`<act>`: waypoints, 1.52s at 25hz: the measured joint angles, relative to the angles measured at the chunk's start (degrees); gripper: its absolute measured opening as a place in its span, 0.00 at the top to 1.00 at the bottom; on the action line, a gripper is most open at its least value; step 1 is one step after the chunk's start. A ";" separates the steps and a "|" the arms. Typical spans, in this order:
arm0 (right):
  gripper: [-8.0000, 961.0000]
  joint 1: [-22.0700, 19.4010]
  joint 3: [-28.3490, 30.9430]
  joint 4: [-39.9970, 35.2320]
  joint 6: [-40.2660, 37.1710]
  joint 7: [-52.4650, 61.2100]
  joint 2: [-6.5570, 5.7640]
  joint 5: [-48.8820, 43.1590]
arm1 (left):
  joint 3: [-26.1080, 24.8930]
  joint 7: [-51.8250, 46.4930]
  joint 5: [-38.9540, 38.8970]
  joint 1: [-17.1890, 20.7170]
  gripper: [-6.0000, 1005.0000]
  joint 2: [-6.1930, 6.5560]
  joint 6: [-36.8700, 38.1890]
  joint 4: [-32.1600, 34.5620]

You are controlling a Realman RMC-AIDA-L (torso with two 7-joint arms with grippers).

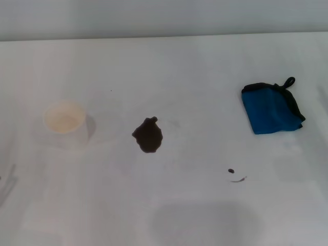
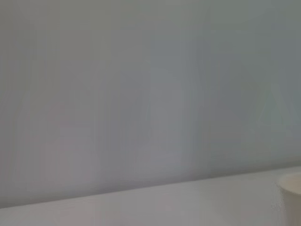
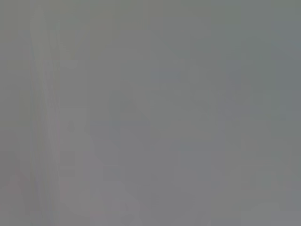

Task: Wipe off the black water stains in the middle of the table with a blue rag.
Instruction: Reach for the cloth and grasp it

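The blue rag (image 1: 270, 111) is clear of the black stains, so my right gripper should keep going toward the rag's black edge (image 1: 274, 86) until its fingers are above it.
The black water stains lie on the white table (image 1: 179, 66): an irregular dark blotch (image 1: 148, 135) near the middle, and a tiny dark dot (image 1: 231, 170) with a thin streak (image 1: 239, 179) to its front right. The blue rag (image 1: 271, 107), folded, with black edging and a small black loop, lies flat at the right, apart from the stains. Neither gripper shows in any view. The right wrist view shows only a plain grey surface.
A white paper cup (image 1: 65, 119) stands upright at the left of the blotch; its rim also shows in the left wrist view (image 2: 291, 186). A grey wall runs behind the table's far edge (image 1: 164, 36).
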 joint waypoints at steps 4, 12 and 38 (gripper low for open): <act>0.16 -0.35 1.48 -0.04 0.80 0.42 -0.09 0.16 | -0.18 0.09 -3.66 1.10 0.11 -0.04 0.26 0.00; 0.16 -1.19 3.92 -4.21 0.89 12.42 -0.26 0.17 | -0.19 0.12 -15.46 2.24 0.11 -0.03 0.73 0.04; 0.21 12.81 -7.46 -40.98 2.20 95.44 -18.06 -45.91 | -0.18 5.61 -18.93 -6.22 0.11 0.31 -1.59 -0.12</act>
